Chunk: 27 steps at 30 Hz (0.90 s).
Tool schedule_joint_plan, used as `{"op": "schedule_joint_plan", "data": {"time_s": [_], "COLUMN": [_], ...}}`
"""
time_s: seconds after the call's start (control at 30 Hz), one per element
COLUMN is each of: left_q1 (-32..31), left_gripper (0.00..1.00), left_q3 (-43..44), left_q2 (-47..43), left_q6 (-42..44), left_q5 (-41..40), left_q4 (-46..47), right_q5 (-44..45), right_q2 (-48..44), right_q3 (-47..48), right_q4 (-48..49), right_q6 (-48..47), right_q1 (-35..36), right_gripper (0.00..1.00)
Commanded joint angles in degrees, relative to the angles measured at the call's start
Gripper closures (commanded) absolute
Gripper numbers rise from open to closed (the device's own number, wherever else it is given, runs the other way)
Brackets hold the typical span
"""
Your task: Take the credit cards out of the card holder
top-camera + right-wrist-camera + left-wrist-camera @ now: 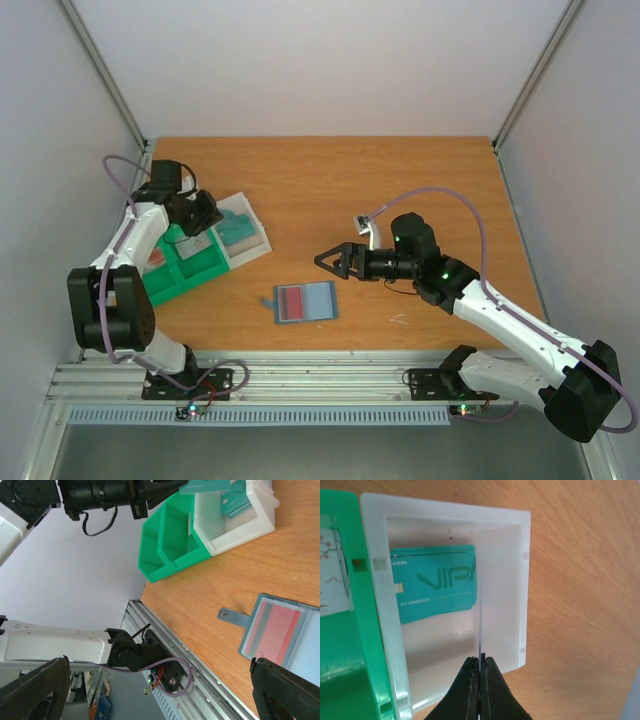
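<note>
The teal card (480, 615) is hanging over matching teal cards in the whitish tray (435, 585). My left gripper goes on lowering it inside the tray's sides and lets go there.
The slate-blue card holder (305, 301) lies open on the table with a reddish-pink card (293, 301) in its pocket; both show in the right wrist view, the holder (305, 645) and the card (272, 630). My left gripper (480, 661) is shut on a thin teal card (480, 620), seen edge-on, above the clear whitish tray (510, 580). More teal cards lie stacked flat in that tray. My right gripper (331, 262) is open and empty, hovering just right of and above the holder.
A green plastic tray (190, 268) stands against the whitish tray (252, 238) at the left, with a white printed card (330, 575) inside. The table's near edge with its metal rail (200, 655) runs close below the holder.
</note>
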Motion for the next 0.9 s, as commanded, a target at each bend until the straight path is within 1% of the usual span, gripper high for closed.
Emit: {"op": "schedule_joint_plan", "data": {"time_s": [0.0,0.2,0.43,0.87], "left_q1": [0.12,0.15,0.12,0.15], "left_gripper": [1.0,1.0,0.99,0.98], "left_q3": [1.94,4.8,7.97,7.97], "left_q2": [2.03,7.01,10.7,14.26], "left_q6": [0.78,2.93,5.46,5.79], "left_q5": [0.18,1.0,2.42,3.45], "left_q4": [4.32,2.38,0.6,1.33], "right_q5": [0.4,0.69,0.49,0.78], "right_q2": [-1.08,-2.02,-1.59,-1.61], "right_q3": [2.2,2.31,4.07,3.54], "right_q4": [-0.19,-1.08,-3.2,-2.07], "right_q6": [0.31,0.39,-1.06,-0.55], "right_q1": [-0.12,-0.14,-0.14,-0.13], "right_gripper": [0.02,0.02,0.02,0.02]}}
